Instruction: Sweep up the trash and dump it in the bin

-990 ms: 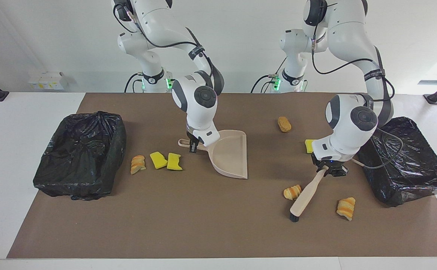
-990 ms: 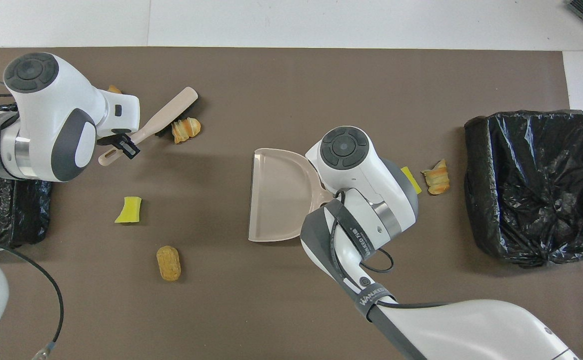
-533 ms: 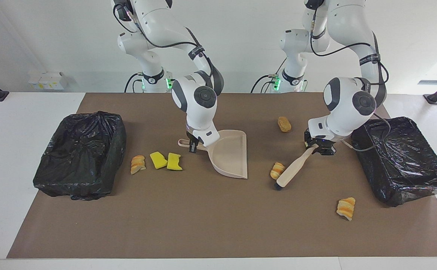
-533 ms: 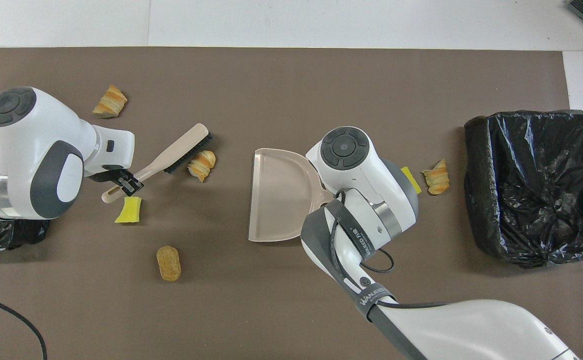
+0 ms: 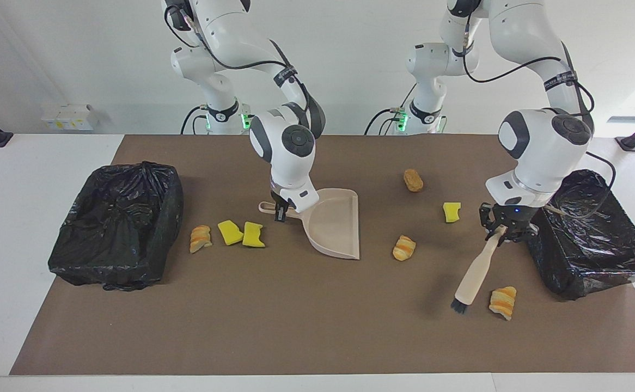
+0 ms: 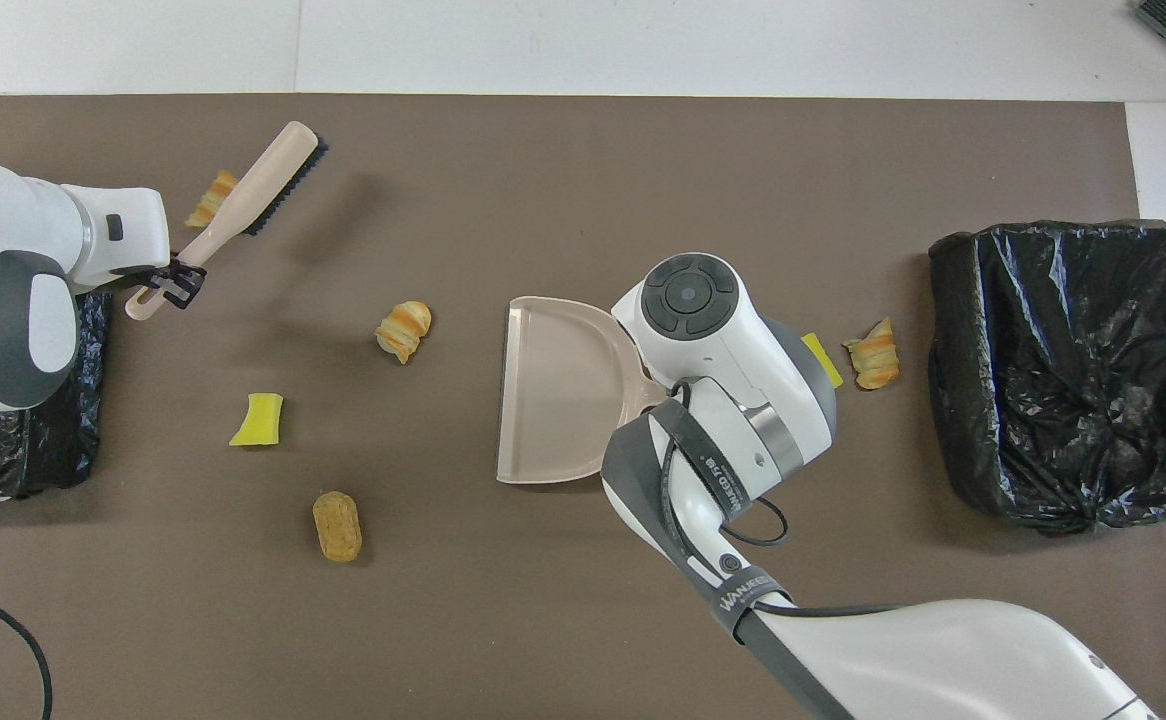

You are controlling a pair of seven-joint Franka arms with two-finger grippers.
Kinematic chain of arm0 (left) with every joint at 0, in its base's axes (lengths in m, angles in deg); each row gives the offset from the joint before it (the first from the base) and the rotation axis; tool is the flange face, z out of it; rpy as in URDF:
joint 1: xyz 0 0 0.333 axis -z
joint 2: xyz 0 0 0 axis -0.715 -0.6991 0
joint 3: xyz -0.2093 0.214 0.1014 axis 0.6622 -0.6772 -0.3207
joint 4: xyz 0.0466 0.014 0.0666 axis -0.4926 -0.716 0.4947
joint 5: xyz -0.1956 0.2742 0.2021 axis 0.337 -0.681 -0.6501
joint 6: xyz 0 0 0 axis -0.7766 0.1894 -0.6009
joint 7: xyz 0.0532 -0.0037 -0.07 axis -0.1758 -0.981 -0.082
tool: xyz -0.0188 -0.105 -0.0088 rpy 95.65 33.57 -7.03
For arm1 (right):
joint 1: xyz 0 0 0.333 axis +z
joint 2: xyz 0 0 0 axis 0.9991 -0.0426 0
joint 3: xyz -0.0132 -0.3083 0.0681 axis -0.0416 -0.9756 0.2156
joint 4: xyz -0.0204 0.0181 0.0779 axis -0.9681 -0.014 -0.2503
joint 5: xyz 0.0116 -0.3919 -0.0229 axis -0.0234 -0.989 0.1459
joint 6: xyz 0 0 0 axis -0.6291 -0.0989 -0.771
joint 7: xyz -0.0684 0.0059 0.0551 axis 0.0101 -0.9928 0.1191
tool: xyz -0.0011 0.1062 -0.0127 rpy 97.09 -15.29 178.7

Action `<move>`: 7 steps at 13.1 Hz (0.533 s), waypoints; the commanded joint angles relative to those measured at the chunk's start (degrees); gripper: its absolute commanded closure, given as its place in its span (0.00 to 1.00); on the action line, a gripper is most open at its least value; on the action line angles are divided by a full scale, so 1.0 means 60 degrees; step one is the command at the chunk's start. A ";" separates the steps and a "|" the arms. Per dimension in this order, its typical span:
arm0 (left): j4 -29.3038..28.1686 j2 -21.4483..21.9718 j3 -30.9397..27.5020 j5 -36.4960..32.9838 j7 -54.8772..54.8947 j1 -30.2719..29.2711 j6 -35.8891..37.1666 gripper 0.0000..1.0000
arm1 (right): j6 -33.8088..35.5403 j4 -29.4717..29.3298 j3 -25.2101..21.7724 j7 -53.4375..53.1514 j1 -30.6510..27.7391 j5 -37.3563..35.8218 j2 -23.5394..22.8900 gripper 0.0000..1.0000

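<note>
I can see the brush's bristles on the dustpan side of the striped trash piece, so next my left gripper moves them behind the piece before it sweeps toward the dustpan.
My right gripper is shut on the handle of the beige dustpan, which rests on the mat. My left gripper is shut on the brush and holds it tilted, bristles just above the mat beside a striped trash piece. Another striped piece lies near the dustpan's mouth. A yellow sponge and a tan lump lie closer to the robots. Two yellow sponges and a striped piece lie between the dustpan and the bin at the right arm's end.
A second black-lined bin stands at the left arm's end, close to my left gripper. The brown mat covers most of the white table.
The brush pushed one striped piece toward the dustpan. It then lifted and swung back toward the left arm's end, beside another striped piece. The right arm and dustpan stayed still.
</note>
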 commanded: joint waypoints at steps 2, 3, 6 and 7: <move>0.1720 -0.1540 -0.0489 -0.0426 -0.0089 -0.0254 -0.0418 1.00 | -0.0214 0.0420 0.0083 0.0194 -0.0114 -0.0113 0.0258 1.00; 0.1882 -0.1687 -0.0505 -0.0891 -0.0089 -0.0386 -0.0549 1.00 | -0.0214 0.0420 0.0083 0.0194 -0.0114 -0.0113 0.0258 1.00; 0.2045 -0.2009 -0.0490 -0.1511 -0.0045 -0.0796 -0.0566 1.00 | -0.0214 0.0420 0.0083 0.0194 -0.0114 -0.0113 0.0258 1.00; 0.1958 -0.1967 -0.0490 -0.1497 -0.0059 -0.0826 -0.0377 1.00 | -0.0214 0.0420 0.0083 0.0194 -0.0114 -0.0113 0.0258 1.00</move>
